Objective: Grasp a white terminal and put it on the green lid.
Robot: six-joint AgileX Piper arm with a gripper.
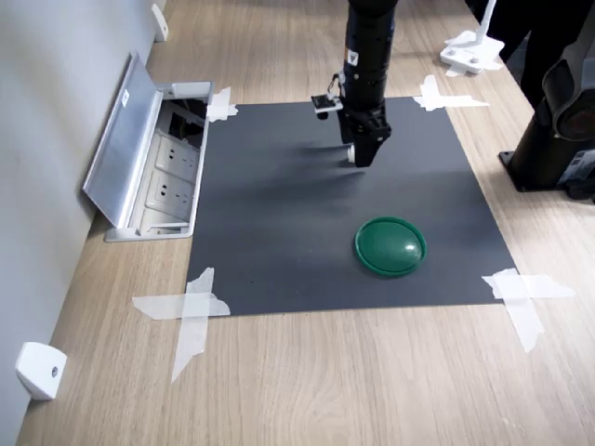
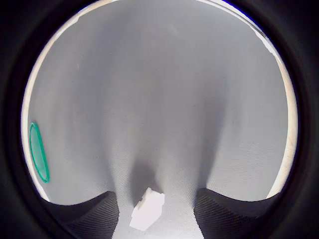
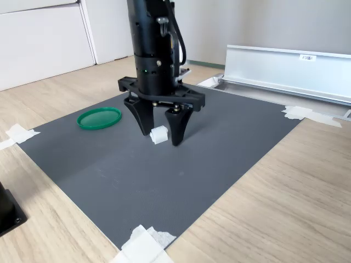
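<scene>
The white terminal lies slanted between the robot's open fingers, so the terminal should turn straight between them when the gripper closes and lifts.
The white terminal lies on the dark grey mat, a tiny white block between the two black fingers of my gripper. The gripper points straight down with its tips close to the mat, and it is open, with gaps on both sides of the terminal. In the wrist view the terminal sits between the fingers. In the first exterior view the terminal shows partly, beside my gripper's fingertip. The green lid rests flat on the mat, apart from the gripper, and shows in the second exterior view and the wrist view.
White tape strips hold the mat's corners to the wooden table. An open floor socket box with a raised metal lid borders the mat on the first exterior view's left. A white wedge piece lies near the wall. A black base stands at the first exterior view's right.
</scene>
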